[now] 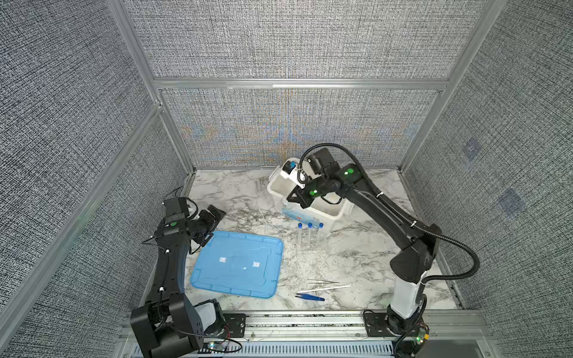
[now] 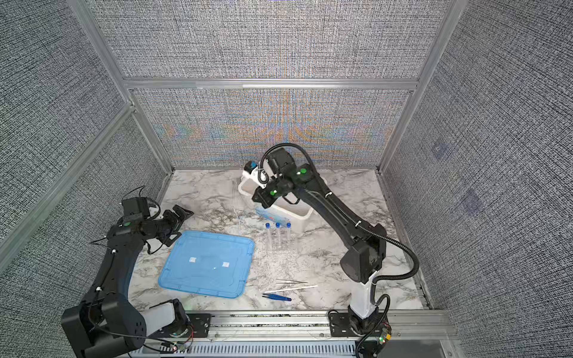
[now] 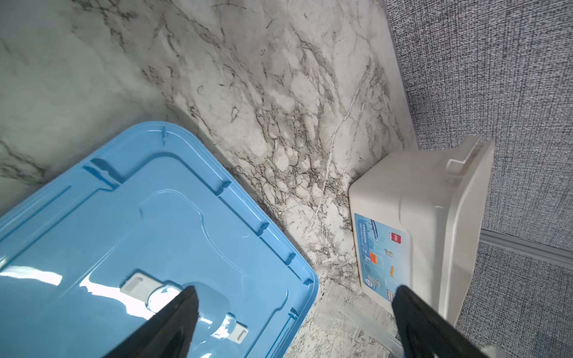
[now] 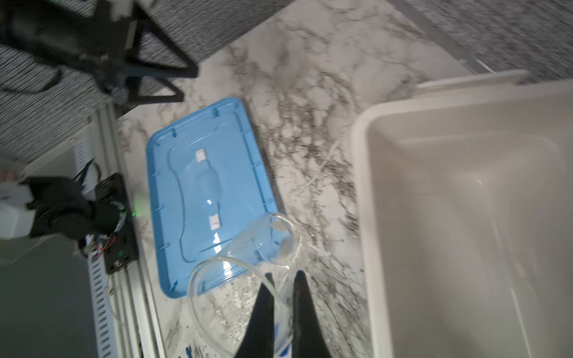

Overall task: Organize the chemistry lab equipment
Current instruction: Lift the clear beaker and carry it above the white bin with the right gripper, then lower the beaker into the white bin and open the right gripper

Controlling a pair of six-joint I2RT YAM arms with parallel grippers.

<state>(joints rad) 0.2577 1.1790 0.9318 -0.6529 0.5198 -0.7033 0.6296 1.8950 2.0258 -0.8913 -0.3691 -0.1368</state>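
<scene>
My right gripper has the clear glass beaker's side (image 4: pixel 262 247) in its fingers and the white tub is open. It should carry on inside and let go at the tub's bottom (image 1: pixel 326 206).
My right gripper (image 4: pixel 283 274) is shut on the wall of a clear glass beaker (image 4: pixel 235 272), which hangs tilted above the marble beside the white tub (image 4: pixel 359 161). In both top views this gripper (image 1: pixel 290 198) (image 2: pixel 255 196) hovers at the tub's near-left corner. Three blue-capped tubes (image 1: pixel 310 231) (image 2: pixel 278 232) stand in a clear rack in front of the tub. Near the front edge lie the silver tweezers (image 1: pixel 322 281), the thin white stick (image 1: pixel 328 288) and the blue tweezers (image 1: pixel 310 297). My left gripper (image 1: pixel 217 214) (image 3: pixel 294 307) is open and holds nothing, at the far-left corner of the lid.
A flat light-blue lid (image 1: pixel 238 263) (image 3: pixel 155 217) lies left of centre on the marble table. The white tub (image 1: pixel 274 186) (image 3: pixel 428 201) stands at the back near the fabric wall. An aluminium rail runs along the front edge.
</scene>
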